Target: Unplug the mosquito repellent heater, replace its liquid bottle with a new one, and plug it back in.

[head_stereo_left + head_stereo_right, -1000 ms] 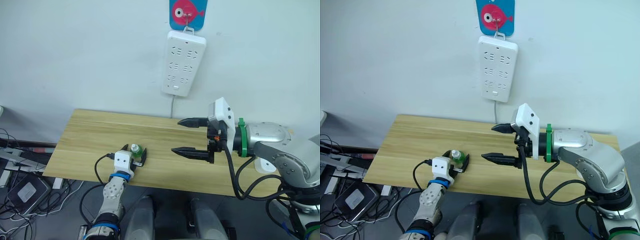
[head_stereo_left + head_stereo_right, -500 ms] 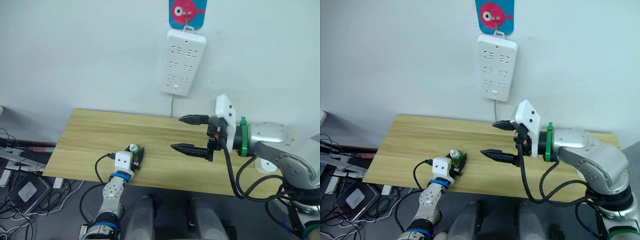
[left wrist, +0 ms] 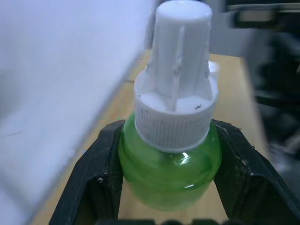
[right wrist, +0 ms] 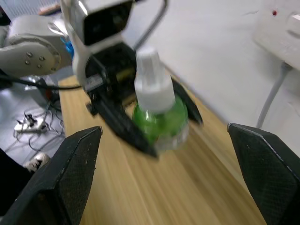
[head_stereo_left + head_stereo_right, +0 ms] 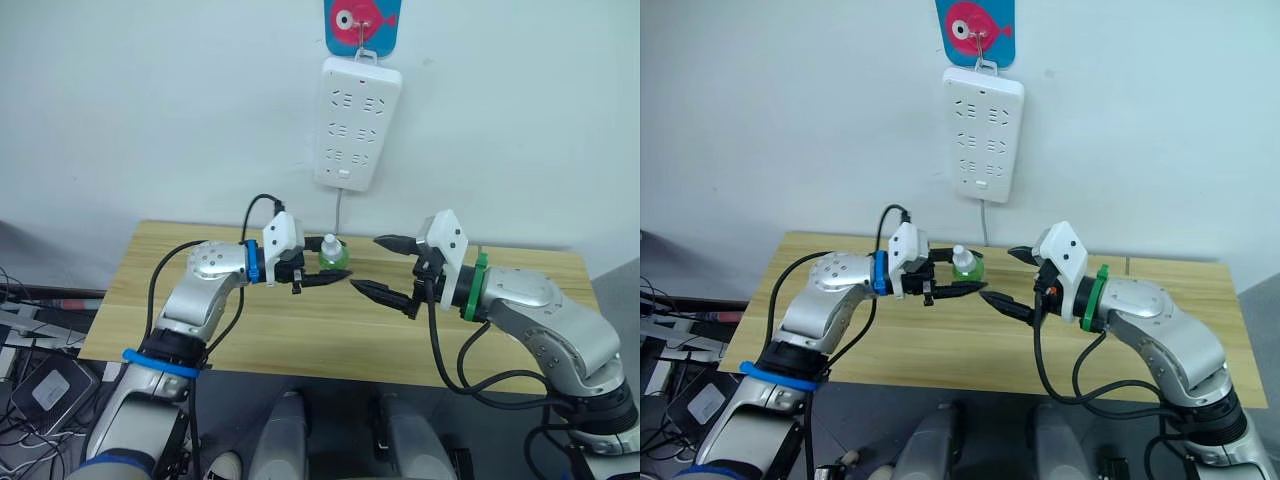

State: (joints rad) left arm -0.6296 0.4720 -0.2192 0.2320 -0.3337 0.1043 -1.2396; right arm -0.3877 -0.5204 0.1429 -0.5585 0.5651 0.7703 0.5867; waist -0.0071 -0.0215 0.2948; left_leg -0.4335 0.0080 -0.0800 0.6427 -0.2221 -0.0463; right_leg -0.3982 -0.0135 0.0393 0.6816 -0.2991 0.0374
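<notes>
I expect a hidden wick to stand up from the bottle when I remove the cap, because the white cap [image 5: 331,244] has a tall narrow top [image 4: 148,63].
My left gripper [image 5: 335,266] is shut on a small green liquid bottle [image 5: 331,252] with a white cap, holding it upright above the middle of the wooden table [image 5: 180,325]. The left wrist view shows both black fingers [image 3: 98,178] pressed against the bottle's green body [image 3: 171,164]. Just to the right, my right gripper [image 5: 366,263] stands open, its tips facing the bottle [image 4: 159,117] and a short way from it, with nothing between them. The mosquito repellent heater is hidden from view.
A long white power strip [image 5: 357,125] hangs on the wall under a fish-shaped hook [image 5: 362,15], its cord dropping behind the table. Cables and boxes [image 5: 35,370] lie on the floor at the left.
My left arm has lifted the green bottle from the table's front left up to the middle, close to the right gripper. The right gripper has turned slightly toward it and stayed open.
</notes>
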